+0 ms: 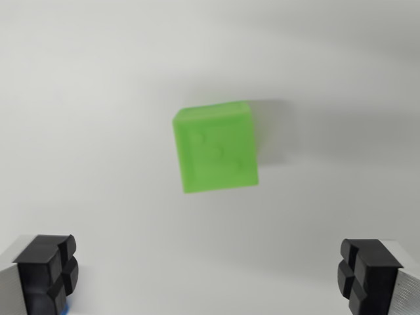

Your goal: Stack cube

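Observation:
A blue patch shows under the end of my gripper's finger, so a blue cube should be hidden there for me to carry the green cube onto.
A bright green cube with raised dots on its top face rests on the white surface, slightly above the middle of the wrist view and a little blurred. My gripper hangs above it, open wide, with nothing between its fingers. One black fingertip shows at the lower left corner and the other at the lower right corner. The cube lies ahead of the gap between them, apart from both pads. A small blue patch peeks out under the left fingertip; I cannot tell what it is.
The white tabletop fills the view. The cube casts a soft grey shadow toward the wrist view's right.

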